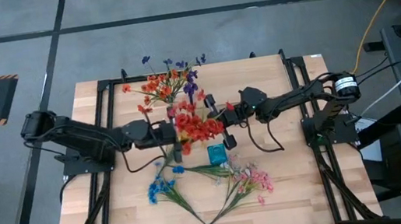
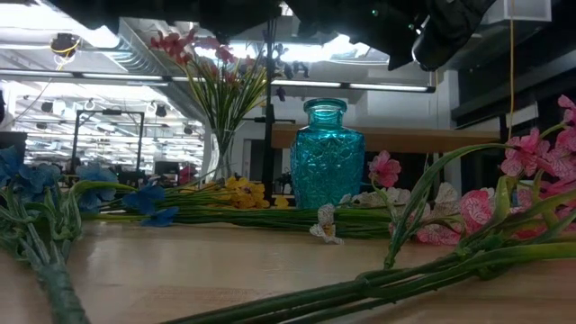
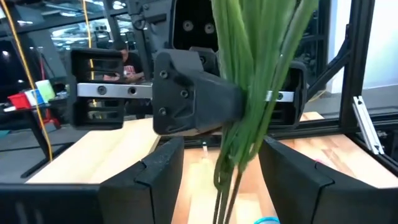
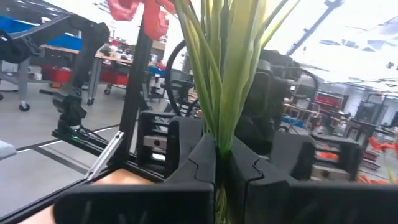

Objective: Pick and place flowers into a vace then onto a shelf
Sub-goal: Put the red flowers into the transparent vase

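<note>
My right gripper is holding the red flowers and the clear vase stands toward my left gripper's side, so next my left gripper grasps the stalks' lower ends.
A bunch of red flowers with long green stalks stands upright in the air above the table's middle. My right gripper is shut on the stalks. My left gripper is open, with a finger on either side of the stalks' lower ends, apart from them. The teal glass vase stands on the table just nearer than the bunch. Blue flowers and pink flowers lie flat on the tabletop. A raised light-wood board, the shelf, shows behind the teal vase. My right gripper pinches the bunch's green stalks between its two fingers, below the blooms. It comes level from the table's right side, fingers across the stalks. The bunch is upright and lifted clear, and its stalk ends hang free below the hold.
A clear vase with red, orange and purple flowers stands near the table's far edge. Yellow and white flowers lie beside the teal vase. Black frame rails run along the table's left and right sides.
</note>
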You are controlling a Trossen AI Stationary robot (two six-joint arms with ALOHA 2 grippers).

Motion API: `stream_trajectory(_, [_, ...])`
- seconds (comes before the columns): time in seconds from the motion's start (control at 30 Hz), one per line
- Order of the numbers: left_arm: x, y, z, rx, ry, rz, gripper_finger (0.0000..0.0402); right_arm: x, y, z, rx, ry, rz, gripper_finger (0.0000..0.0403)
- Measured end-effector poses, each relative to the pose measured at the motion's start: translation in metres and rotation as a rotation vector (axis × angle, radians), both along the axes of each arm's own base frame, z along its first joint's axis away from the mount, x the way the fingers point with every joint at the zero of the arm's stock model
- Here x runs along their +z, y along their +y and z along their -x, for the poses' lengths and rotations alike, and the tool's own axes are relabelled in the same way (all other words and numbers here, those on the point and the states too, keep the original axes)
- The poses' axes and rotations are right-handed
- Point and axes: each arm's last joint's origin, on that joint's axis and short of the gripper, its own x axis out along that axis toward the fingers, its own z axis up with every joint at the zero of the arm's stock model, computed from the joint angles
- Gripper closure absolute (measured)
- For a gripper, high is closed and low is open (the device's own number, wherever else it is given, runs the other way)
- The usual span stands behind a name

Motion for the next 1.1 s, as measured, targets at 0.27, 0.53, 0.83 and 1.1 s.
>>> stream_trajectory(0.27, [0.0,-0.001,-0.007,-0.005,0.012,-0.004,0.0219,0.0,0.0,0.0,0.003,0.003,0.001,0.0396])
stream_trajectory(0.53, [-0.003,-0.001,-0.007,0.003,0.04,0.018,0.0279,-0.001,0.0,0.0,0.002,0.008,0.0,0.0396])
stream_trajectory(0.83, [-0.003,0.0,-0.007,0.017,0.05,-0.024,0.0387,-0.002,0.0,-0.001,-0.005,0.03,-0.003,0.0369])
stream_trajectory(1.1, [0.007,0.0,0.001,0.035,0.031,-0.008,0.039,-0.001,0.0,0.0,-0.009,0.034,-0.007,0.0314])
